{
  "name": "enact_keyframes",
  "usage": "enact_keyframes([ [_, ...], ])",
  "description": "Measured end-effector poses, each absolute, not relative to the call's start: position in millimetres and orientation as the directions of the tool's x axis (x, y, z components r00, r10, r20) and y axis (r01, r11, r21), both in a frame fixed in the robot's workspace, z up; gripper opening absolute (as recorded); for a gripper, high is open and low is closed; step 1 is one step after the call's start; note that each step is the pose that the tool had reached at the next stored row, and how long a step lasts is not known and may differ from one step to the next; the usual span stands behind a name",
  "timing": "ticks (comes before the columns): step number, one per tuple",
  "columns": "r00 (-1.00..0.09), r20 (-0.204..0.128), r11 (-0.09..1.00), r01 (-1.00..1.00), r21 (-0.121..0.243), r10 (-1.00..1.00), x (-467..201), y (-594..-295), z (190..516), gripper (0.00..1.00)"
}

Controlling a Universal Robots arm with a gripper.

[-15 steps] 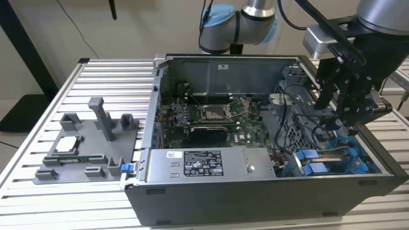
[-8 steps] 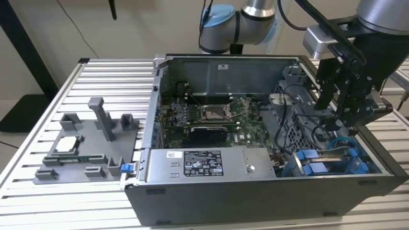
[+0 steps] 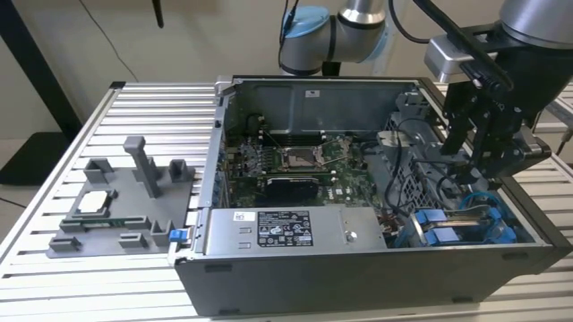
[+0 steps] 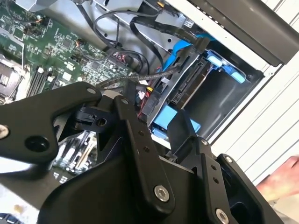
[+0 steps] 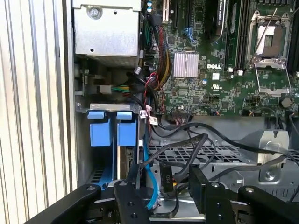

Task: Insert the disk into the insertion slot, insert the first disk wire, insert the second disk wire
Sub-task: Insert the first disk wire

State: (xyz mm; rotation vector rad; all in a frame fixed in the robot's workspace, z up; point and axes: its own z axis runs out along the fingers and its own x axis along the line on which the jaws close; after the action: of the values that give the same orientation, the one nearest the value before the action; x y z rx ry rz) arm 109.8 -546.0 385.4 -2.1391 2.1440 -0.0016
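Observation:
My gripper is to carry the black wire connector (image 5: pixel 167 177) to the disk, and the black cables will come along and bend then, because they lie in slack loops (image 5: pixel 202 140).
The disk's blue carrier (image 3: pixel 439 231) sits in the insertion slot at the front right corner of the open computer case (image 3: pixel 358 268). Its blue tabs (image 5: pixel 126 130) face out beside the perforated drive cage (image 5: pixel 196 154). The disk's dark connector edge (image 4: pixel 187 88) shows between blue fittings. My gripper (image 3: pixel 472 176) hangs just above the cage, open. A black wire connector (image 5: pixel 166 179) lies between its fingers (image 5: pixel 128 200), touched by neither. A thin blue cable (image 5: pixel 149 182) runs down next to the connector.
The motherboard (image 5: pixel 219 70) and a bundle of black cables (image 5: pixel 201 133) lie beside the cage. The large grey box with a sticker (image 3: pixel 286 231) fills the case's front. A grey fixture (image 3: pixel 117 201) stands on the slatted table. A person's hand (image 4: pixel 285 177) is near the case.

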Motion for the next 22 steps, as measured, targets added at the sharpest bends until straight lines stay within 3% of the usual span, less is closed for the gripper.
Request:
enact_keyframes([
  [4,0.001,-0.064,0.004,-0.997,-0.08,-0.998,109.8,-546.0,385.5,1.0],
  [22,0.001,-0.061,0.005,-0.995,-0.097,-0.998,107.4,-544.7,383.7,1.0],
])
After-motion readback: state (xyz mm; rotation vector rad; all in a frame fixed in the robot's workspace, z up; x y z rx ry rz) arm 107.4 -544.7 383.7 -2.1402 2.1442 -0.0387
